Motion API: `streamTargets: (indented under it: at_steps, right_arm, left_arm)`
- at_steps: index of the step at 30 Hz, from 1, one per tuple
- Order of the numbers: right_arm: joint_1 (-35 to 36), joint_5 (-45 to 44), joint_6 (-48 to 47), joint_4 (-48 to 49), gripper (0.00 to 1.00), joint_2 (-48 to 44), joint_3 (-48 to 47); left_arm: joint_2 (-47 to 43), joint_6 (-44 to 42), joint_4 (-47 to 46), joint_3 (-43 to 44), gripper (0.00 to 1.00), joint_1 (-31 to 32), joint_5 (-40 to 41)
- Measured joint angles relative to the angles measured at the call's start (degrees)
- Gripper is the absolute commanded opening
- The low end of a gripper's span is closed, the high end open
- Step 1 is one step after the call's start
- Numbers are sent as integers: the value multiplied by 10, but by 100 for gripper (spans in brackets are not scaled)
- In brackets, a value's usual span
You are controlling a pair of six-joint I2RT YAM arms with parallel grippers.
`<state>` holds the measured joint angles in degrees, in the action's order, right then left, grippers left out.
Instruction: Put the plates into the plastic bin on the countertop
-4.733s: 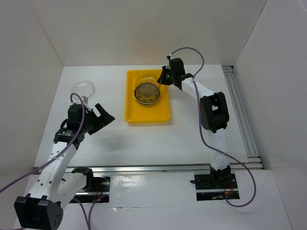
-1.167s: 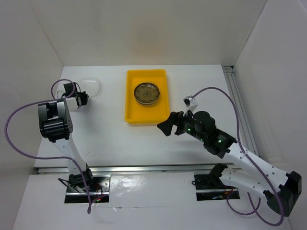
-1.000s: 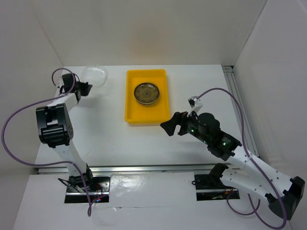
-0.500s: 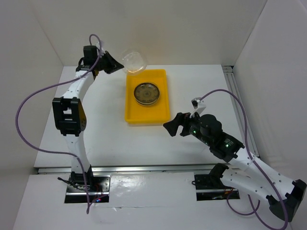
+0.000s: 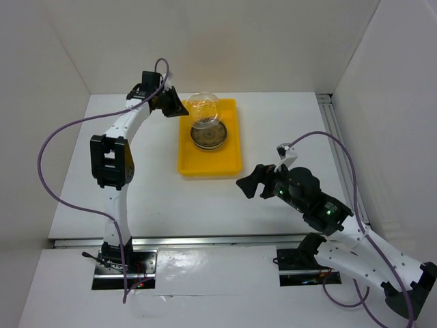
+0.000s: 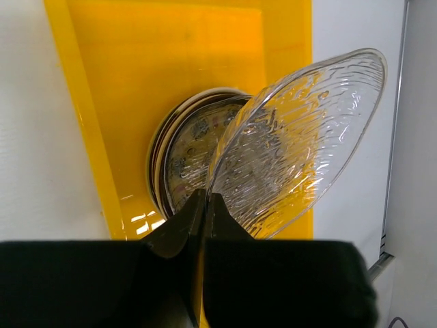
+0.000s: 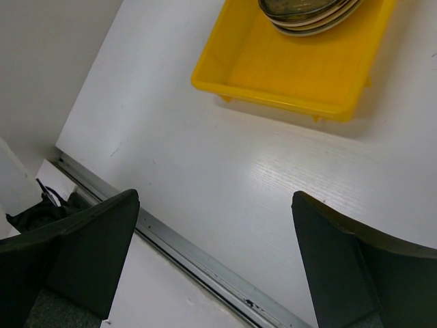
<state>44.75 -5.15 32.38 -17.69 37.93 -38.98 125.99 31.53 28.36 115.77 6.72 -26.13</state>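
Note:
The clear plate's near edge is over the open stack, so I should go on bringing the clear plate down with my left gripper until it rests on the patterned plate.
My left gripper is shut on the rim of a clear glassy plate. It holds that plate tilted in the air above the far half of the yellow plastic bin. Under it, a stack of plates with a gold-brown patterned one on top lies in the bin. My right gripper stands open and empty over the white countertop, to the near right of the bin.
White walls enclose the countertop on three sides. A metal rail runs along the right edge and another along the near edge. Purple cables loop from both arms.
My left gripper has carried the clear plate from the far left of the countertop to above the bin. My right arm has drawn back a little toward the near right.

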Motion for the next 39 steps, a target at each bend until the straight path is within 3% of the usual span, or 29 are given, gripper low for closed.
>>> streamTargets:
  at_steps: [12, 16, 21, 25, 29, 30, 32, 39]
  right_arm:
    - [0, -7, 6, -10, 100, -19, 20]
    - [0, -7, 8, -12, 100, -19, 31]
    - [0, -7, 8, -12, 100, -19, 31]
    - [0, -7, 8, -12, 100, -19, 31]
    - [0, -7, 11, -12, 100, -19, 31]
    - [0, -8, 11, -12, 100, -19, 31]
    - [0, -7, 12, -12, 100, -19, 31]
    - [0, -8, 12, -12, 100, -17, 31]
  left_arm:
    - [45, -1, 14, -13, 3, 13, 13]
    - [49, -1, 14, -12, 10, 18, 14]
    - [49, -2, 13, -13, 29, 22, 15]
    - [40, 0, 2, -29, 38, 23, 20]
    - [19, 2, -1, -48, 43, 24, 23]
    - [13, 2, -1, -49, 47, 24, 23]
    - [-6, 1, -10, -56, 100, 24, 23]
    - [-109, 16, -32, -83, 100, 28, 27]
